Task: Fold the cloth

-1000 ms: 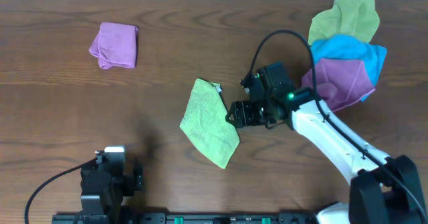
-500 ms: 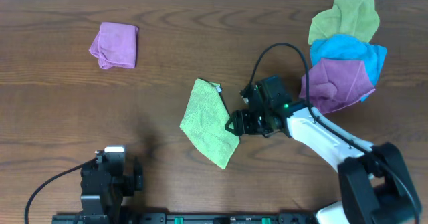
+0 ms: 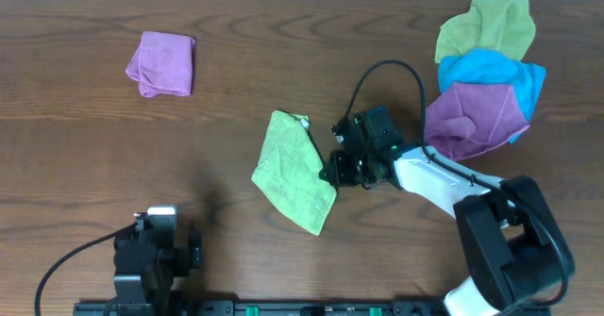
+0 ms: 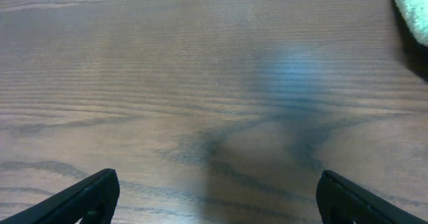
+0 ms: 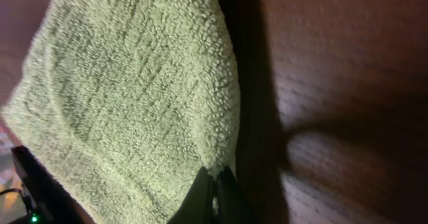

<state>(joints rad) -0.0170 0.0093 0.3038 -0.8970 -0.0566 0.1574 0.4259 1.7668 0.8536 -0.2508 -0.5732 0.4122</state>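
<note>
The cloth rests doubled into a rough diamond (image 3: pixel 289 173), so I should raise it by its pinched edge (image 3: pixel 317 172) with my right gripper and swing it open before folding.
The cloth (image 3: pixel 293 170), light lime-green and folded into a rough diamond, lies flat at the table's middle. My right gripper (image 3: pixel 331 173) sits at its right edge. In the right wrist view the fingers are pressed together, with the right gripper (image 5: pixel 215 177) shut on a pinch of the cloth (image 5: pixel 134 83) at its edge. My left gripper (image 4: pixel 217 187) stands open over bare wood near the front left, nothing between its fingers. A corner of the cloth (image 4: pixel 411 7) shows at the top right of the left wrist view.
A folded purple cloth (image 3: pixel 160 63) lies at the back left. A pile at the back right holds an olive-yellow-green cloth (image 3: pixel 486 25), a blue cloth (image 3: pixel 491 71) and a purple cloth (image 3: pixel 477 118). The right arm's black cable (image 3: pixel 377 71) loops above the gripper.
My right gripper slid a little left to the cloth's right edge and its fingers closed on it. The left arm stayed still.
</note>
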